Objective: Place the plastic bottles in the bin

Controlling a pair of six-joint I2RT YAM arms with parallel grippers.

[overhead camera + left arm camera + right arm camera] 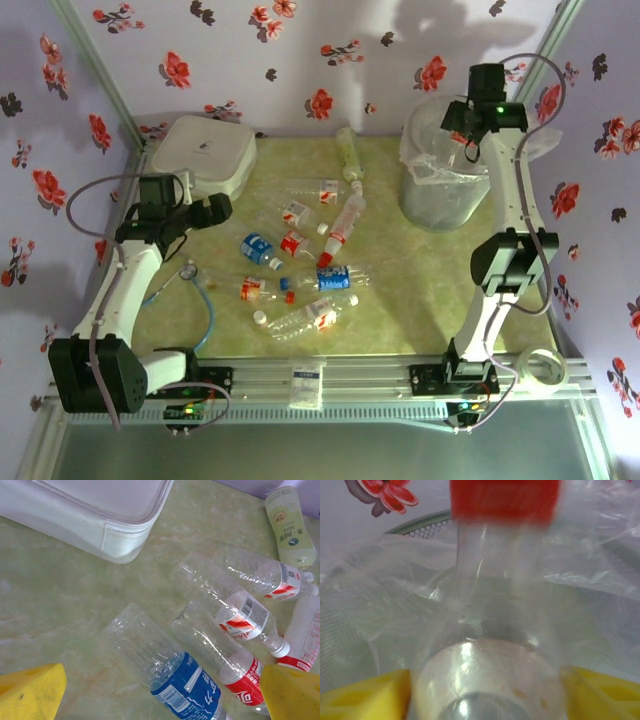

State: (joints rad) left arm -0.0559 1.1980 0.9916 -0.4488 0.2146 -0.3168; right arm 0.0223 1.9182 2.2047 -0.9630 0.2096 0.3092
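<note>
The red-label bottle [262, 290] by the blue tube is a long way from the bin, so my left gripper should pick it up and hand it to my right gripper over the middle bottles [305, 216].
Several clear plastic bottles [305, 318] lie scattered across the middle of the green table. My left gripper [215, 210] hovers open over the left ones. In its wrist view a blue-label bottle [170, 675] lies between the yellow fingers [30, 695] and a red-label one [225, 655] lies beside it. My right gripper [468, 140] hangs over the bin [440, 190] at the back right. A blurred red-capped bottle [485, 630] hangs base-first between its spread fingers [365, 695], over the bin's bag [380, 580], with a slim gap on the left.
A white lidded box [205, 155] stands at the back left, its corner [100, 515] close to the bottles. A pale green bottle [348, 155] lies by the back wall. A blue tube [205, 300] curls at the left, and a tape roll [545, 368] sits front right.
</note>
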